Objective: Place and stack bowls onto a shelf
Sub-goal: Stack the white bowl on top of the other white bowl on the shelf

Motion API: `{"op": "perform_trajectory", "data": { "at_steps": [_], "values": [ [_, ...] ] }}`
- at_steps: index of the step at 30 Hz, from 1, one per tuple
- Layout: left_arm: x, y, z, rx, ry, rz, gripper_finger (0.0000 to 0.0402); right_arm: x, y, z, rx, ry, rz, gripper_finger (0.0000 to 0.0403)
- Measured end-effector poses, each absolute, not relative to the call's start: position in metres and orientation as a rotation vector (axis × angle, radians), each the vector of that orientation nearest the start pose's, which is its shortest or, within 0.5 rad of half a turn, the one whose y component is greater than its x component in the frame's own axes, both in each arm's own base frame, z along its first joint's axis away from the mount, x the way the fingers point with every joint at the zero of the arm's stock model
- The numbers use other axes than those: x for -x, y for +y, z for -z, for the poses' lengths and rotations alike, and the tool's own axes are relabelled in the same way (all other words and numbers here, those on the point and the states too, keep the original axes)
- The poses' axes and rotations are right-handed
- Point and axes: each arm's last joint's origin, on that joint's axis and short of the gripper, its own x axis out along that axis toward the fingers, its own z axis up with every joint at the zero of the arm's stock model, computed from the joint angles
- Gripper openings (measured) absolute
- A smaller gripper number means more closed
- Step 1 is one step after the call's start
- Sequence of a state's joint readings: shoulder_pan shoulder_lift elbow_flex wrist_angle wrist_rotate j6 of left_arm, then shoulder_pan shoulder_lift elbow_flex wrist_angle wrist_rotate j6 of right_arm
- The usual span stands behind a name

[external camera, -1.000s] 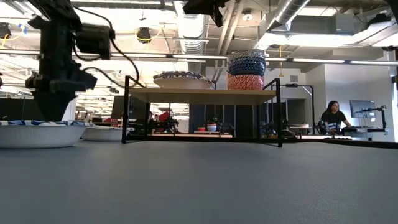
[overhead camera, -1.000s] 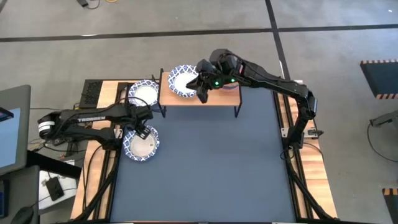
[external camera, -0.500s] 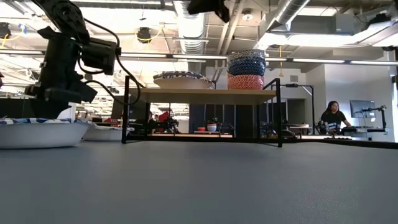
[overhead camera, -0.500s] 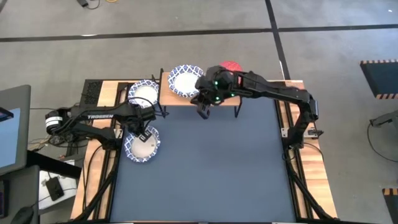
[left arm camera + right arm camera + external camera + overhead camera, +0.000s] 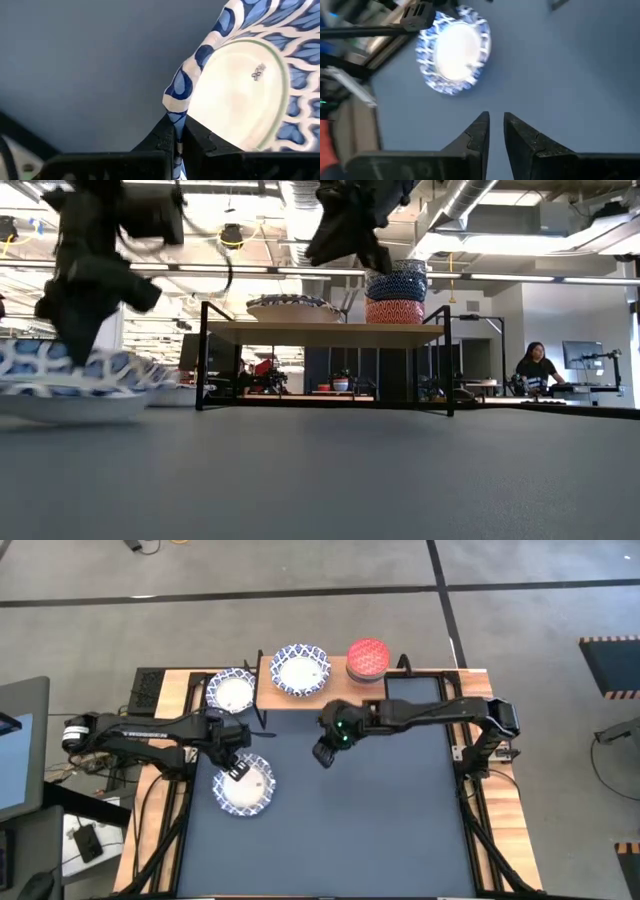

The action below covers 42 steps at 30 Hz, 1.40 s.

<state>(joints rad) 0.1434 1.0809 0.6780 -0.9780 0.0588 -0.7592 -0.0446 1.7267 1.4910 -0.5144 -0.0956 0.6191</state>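
Note:
My right gripper should grab the bowl's free rim (image 5: pixel 268 774) before stacking the bowl on the shelf, because my left gripper is holding the bowl's rim (image 5: pixel 178 100) well short of the shelf.
My left gripper (image 5: pixel 233 766) is shut on a white bowl with a blue patterned rim (image 5: pixel 246 786) at the table's left. A second such bowl (image 5: pixel 232 692) rests on its base on the table, left of the shelf (image 5: pixel 330 700). A third (image 5: pixel 300 670) sits on the shelf's light-wood board beside a stack of small bowls (image 5: pixel 368 658) whose top is red. My right gripper (image 5: pixel 322 754) hangs above the dark-blue tabletop in front of the shelf. A narrow gap shows between its fingers in the right wrist view (image 5: pixel 495 122), with nothing in it. My left gripper pinches the bowl's rim (image 5: pixel 175 102) on its far left side, one finger inside the bowl and one outside. The fingers come from above, pointing down. The bowl (image 5: pixel 70 375) looks tilted in the low view; I cannot tell whether its base is clear of the table.
The shelf's thin black legs (image 5: pixel 203 360) stand at the table's far edge. Free tabletop (image 5: pixel 380 820) spreads over the middle and right. A person (image 5: pixel 535 370) sits far back in the room. A screen (image 5: pixel 20 740) stands beyond the table's left edge.
My left gripper has taken hold of the bowl's rim and carried it toward the table's right and near edges. My right gripper has come off the shelf toward the near edge and down, rolling as it went. The bowl on the shelf stays.

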Motion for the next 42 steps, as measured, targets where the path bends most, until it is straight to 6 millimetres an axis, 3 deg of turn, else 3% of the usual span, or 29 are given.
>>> {"op": "perform_trajectory", "data": {
  "at_steps": [7,13,18,24,32,37,42],
  "values": [
    [-0.178,0.003,-0.252,0.663,1.046,-0.580,0.0002,-0.393,0.006,-0.299,-0.649,0.606,0.093,0.0140],
    [-0.192,-0.008,-0.291,0.573,0.795,-0.579,0.0002,-0.394,0.002,-0.301,-0.596,0.565,0.144,0.0199],
    [-0.194,-0.010,-0.307,0.521,0.685,-0.626,0.0002,-0.394,-0.001,-0.301,-0.556,0.564,0.140,0.0212],
    [-0.195,-0.009,-0.310,0.504,0.661,-0.640,0.0002,-0.394,0.000,-0.300,-0.545,0.567,0.137,0.0171],
    [-0.203,-0.009,-0.317,0.434,0.587,-0.580,0.0003,-0.394,-0.010,-0.300,-0.541,0.562,0.188,0.0020],
    [-0.203,-0.007,-0.324,0.396,0.527,-0.607,0.0028,-0.395,-0.031,-0.319,-0.535,0.504,0.219,0.0026],
    [-0.192,-0.005,-0.342,0.392,0.465,-0.667,0.0080,-0.393,-0.068,-0.354,-0.539,0.376,0.282,0.0020]
  ]
}}
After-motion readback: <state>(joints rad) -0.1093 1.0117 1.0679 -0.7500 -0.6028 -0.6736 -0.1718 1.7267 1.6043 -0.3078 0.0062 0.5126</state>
